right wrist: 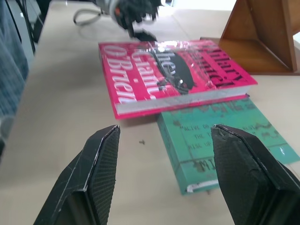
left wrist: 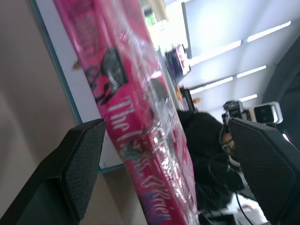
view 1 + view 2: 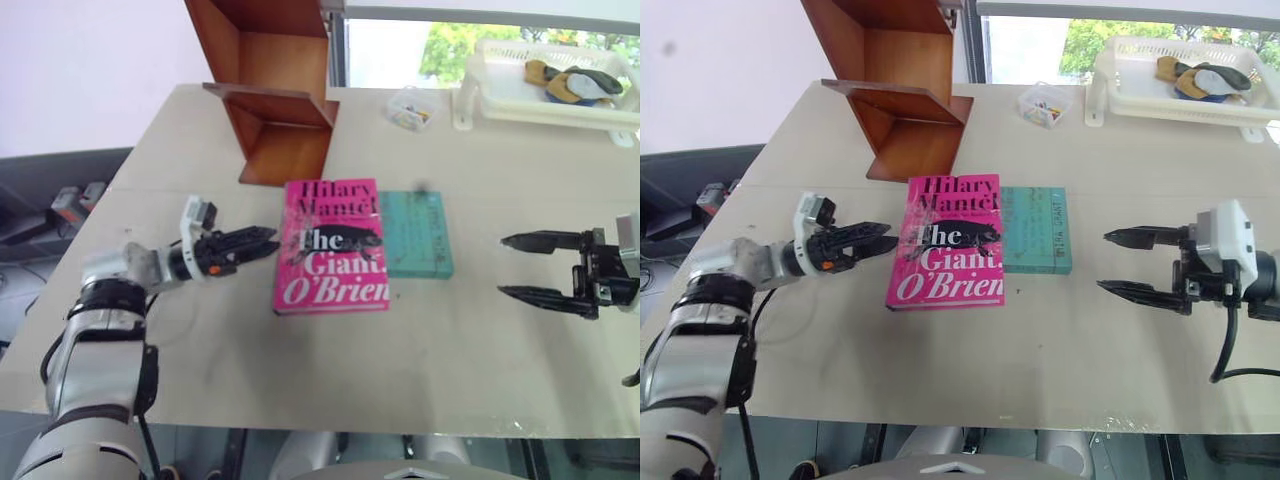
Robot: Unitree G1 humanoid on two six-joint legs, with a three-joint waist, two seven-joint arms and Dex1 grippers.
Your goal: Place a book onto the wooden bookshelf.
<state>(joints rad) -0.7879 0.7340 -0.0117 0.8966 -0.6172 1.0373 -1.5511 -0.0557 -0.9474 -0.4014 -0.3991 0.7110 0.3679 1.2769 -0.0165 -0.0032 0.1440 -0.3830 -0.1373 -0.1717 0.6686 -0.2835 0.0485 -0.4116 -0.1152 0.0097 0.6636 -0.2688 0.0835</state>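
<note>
The teal book (image 3: 420, 236) should reach far under the pink book, because white pages with a teal rim (image 2: 84, 96) show below the pink book's spine.
The book (image 3: 332, 245), a bright pink hardcover, lies flat at the table's middle, its right edge resting on a teal book (image 3: 415, 235). My left gripper (image 3: 272, 240) is level just left of the pink book's spine, pointing at it, open and holding nothing; in the left wrist view its fingers (image 2: 84, 154) stand wide on either side of the book's edge (image 2: 140, 122). My right gripper (image 3: 1103, 261) hovers open to the right of the teal book, apart from both books. The wooden bookshelf (image 3: 280, 100) stands at the table's far left, beyond the book.
A white plastic tray (image 3: 480, 90) holding a few items sits at the far right corner. A small clear box (image 3: 411, 108) stands between tray and shelf. Dark gear lies off the table's left edge (image 3: 70, 205). Bare tabletop (image 3: 330, 370) stretches toward the near edge.
</note>
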